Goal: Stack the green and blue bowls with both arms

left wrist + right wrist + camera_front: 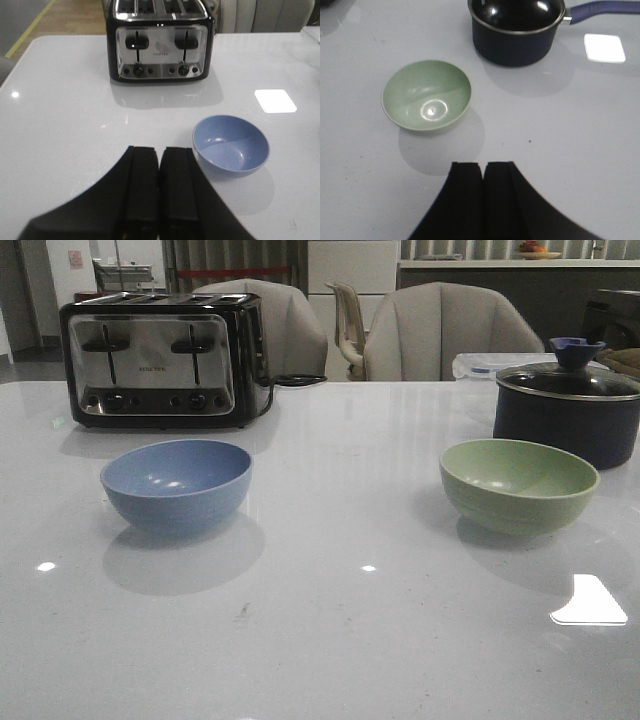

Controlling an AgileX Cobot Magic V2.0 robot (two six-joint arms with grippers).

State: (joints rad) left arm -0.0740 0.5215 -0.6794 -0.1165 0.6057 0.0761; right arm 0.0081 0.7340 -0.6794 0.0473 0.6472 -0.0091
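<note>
The robot's left gripper should wait while the right gripper brings the green bowl (518, 486) to the table's middle (378, 570), since the green bowl stands far from the blue bowl.
The blue bowl (176, 483) stands upright and empty on the white table, left of centre. The green bowl (518, 481) stands upright and empty on the right. The two are far apart. Neither arm shows in the front view. In the left wrist view my left gripper (159, 150) is shut and empty above the table, with the blue bowl (231, 144) beside it. In the right wrist view my right gripper (483, 165) is shut and empty, with the green bowl (426, 94) a short way off.
A black-and-steel toaster (165, 358) stands at the back left. A dark navy lidded pot (568, 407) stands close behind the green bowl. Chairs (440, 332) line the table's far edge. A clear container (482, 365) sits behind the pot.
</note>
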